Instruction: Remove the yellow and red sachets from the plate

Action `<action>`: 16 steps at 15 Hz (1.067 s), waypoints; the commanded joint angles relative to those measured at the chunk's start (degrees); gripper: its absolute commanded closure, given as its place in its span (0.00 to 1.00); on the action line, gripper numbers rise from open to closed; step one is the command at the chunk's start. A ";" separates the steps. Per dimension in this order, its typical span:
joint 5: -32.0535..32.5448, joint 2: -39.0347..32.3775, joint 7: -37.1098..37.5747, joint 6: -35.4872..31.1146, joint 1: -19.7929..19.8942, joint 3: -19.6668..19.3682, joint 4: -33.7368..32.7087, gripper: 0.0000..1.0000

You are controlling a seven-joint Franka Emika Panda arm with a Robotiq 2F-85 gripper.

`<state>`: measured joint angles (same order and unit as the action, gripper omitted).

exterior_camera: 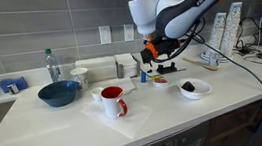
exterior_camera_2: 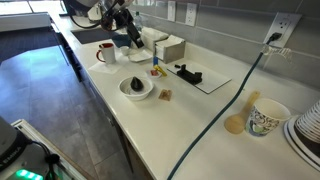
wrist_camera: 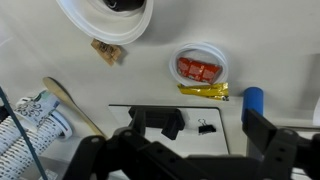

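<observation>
The yellow sachet's end (wrist_camera: 220, 91) sticks out past the plate's rim, clear of the red sachet, so my open gripper keeps moving down until it closes on that end.
In the wrist view the small white plate (wrist_camera: 178, 55) holds the red sachet (wrist_camera: 198, 69). The yellow sachet (wrist_camera: 205, 91) lies flat just outside the plate's near rim, touching it. My gripper (wrist_camera: 185, 148) is open and empty, with its dark fingers spread wide, high above the counter and nearer the camera than the plate. In both exterior views the gripper (exterior_camera: 154, 52) (exterior_camera_2: 133, 38) hangs above the plate (exterior_camera: 160, 80) (exterior_camera_2: 155, 71); the sachets there are only small coloured specks.
A white bowl (wrist_camera: 110, 25) (exterior_camera: 196, 89) holds a dark item, with a brown packet (wrist_camera: 105, 50) beside it. A blue cylinder (wrist_camera: 254, 98), a black tool (wrist_camera: 158, 122), a binder clip (wrist_camera: 206, 127), a white mug (exterior_camera: 112, 101) and a blue bowl (exterior_camera: 59, 93) stand around.
</observation>
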<state>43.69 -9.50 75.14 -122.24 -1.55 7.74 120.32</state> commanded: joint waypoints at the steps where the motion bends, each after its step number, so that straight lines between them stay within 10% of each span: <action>1: -0.44 -0.21 -0.29 0.02 -2.07 -2.11 -0.39 0.00; 16: 16.16 -12.25 5.73 -0.49 -5.90 -4.75 -5.98 0.00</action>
<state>57.25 -18.42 80.13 -122.17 -6.32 4.22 117.36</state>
